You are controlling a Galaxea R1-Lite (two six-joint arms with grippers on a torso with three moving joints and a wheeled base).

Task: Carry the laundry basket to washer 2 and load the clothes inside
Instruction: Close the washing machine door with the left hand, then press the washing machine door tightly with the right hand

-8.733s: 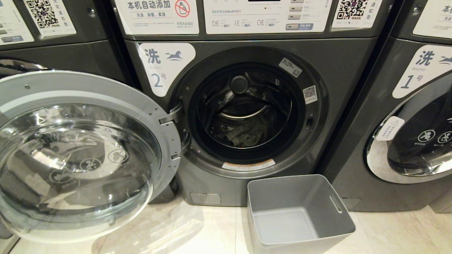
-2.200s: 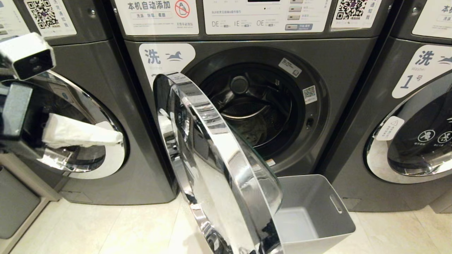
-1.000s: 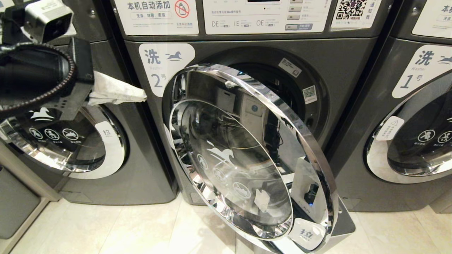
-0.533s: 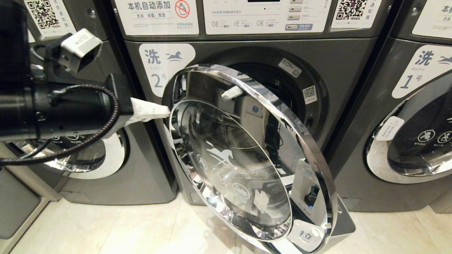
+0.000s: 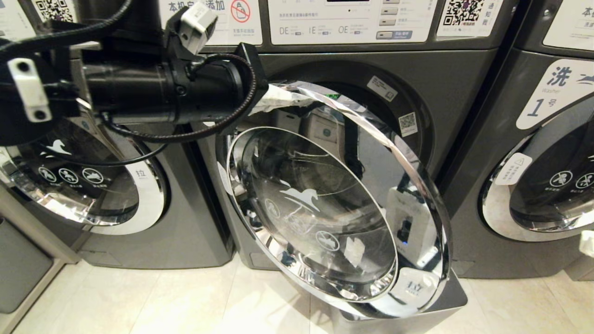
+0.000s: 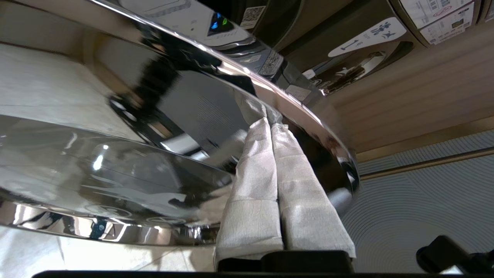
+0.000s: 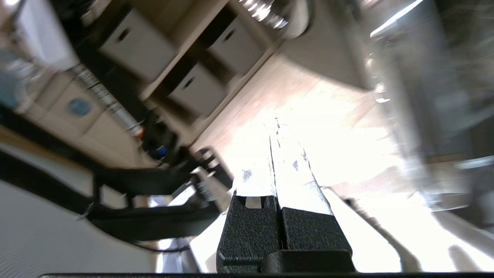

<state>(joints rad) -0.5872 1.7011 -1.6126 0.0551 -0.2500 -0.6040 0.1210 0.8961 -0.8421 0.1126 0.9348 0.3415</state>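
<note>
My left gripper should move back and my right gripper should push the door's free edge [image 5: 420, 289] closed, because my left gripper is pressing on the door's rim [image 5: 298, 89] close to the hinge.
Washer 2's chrome-ringed glass door [image 5: 334, 199] hangs partly swung across its opening, hiding the drum. My left arm reaches in from the left. The left gripper [image 5: 278, 99] is shut, its white-wrapped fingertips touching the door's upper rim. The left wrist view shows that left gripper [image 6: 268, 119] pressed against the chrome rim [image 6: 231, 73] with nothing between the fingers. Only a grey corner of the laundry basket [image 5: 457, 297] shows on the floor behind the door's lower edge. The clothes are hidden. My right gripper [image 7: 274, 127] is shut and empty, over the pale floor.
Washer 1 [image 5: 547, 185] stands at the right with its door shut. Another washer [image 5: 93, 185] stands at the left behind my left arm. Light floor tiles [image 5: 162, 301] lie in front. The control panel [image 5: 348, 21] runs along the top.
My left arm has swung right and up, from beside the washer 2 label to the door's top rim. The door has turned slightly further toward shut. A white tip has appeared at the right edge.
</note>
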